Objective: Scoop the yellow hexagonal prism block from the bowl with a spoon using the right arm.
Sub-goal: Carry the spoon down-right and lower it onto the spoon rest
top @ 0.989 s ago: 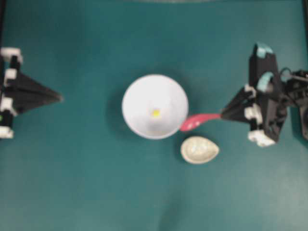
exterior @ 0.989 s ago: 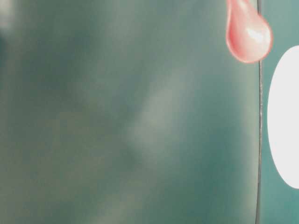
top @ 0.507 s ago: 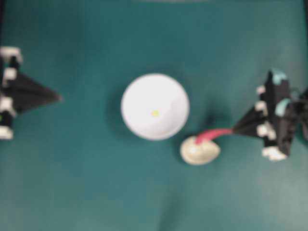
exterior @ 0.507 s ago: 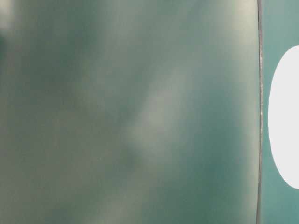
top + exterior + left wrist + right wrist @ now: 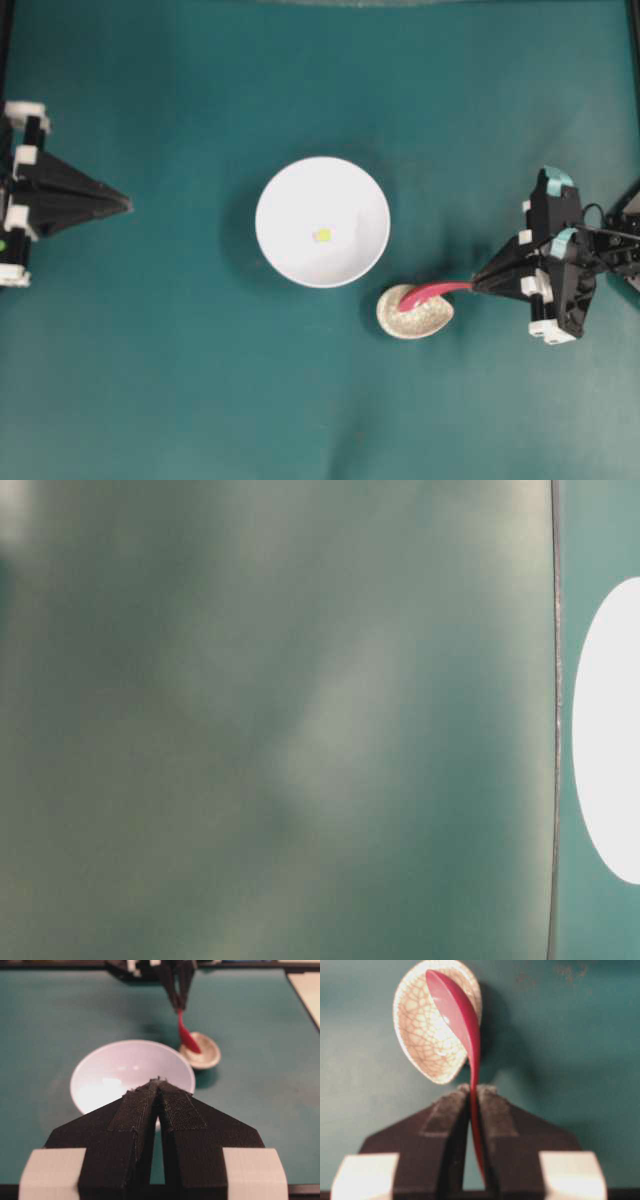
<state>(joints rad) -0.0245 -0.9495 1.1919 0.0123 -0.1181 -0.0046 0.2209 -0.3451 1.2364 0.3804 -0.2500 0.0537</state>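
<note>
The spoon's scoop is tipped on edge above the rest, so my right gripper should lay it flat and grip the spoon's handle again before it goes to the bowl.
The white bowl stands mid-table with the tiny yellow hexagonal prism block lying inside it. My right gripper is shut on the handle of the pink-red spoon, to the right of the bowl. The spoon's scoop lies over the speckled beige rest. In the right wrist view the spoon is turned on edge above the rest, its handle pinched in my right gripper. My left gripper is shut and empty at the far left, pointing at the bowl.
The teal mat covers the whole table. The table-level view is a blur of green with only a white edge of the bowl at the right. The rest sits just below and right of the bowl, close to its rim.
My right gripper has pulled back to the right and toward the near side with the spoon. The scoop has gone from the bowl's rim to over the rest. The left arm has not moved.
</note>
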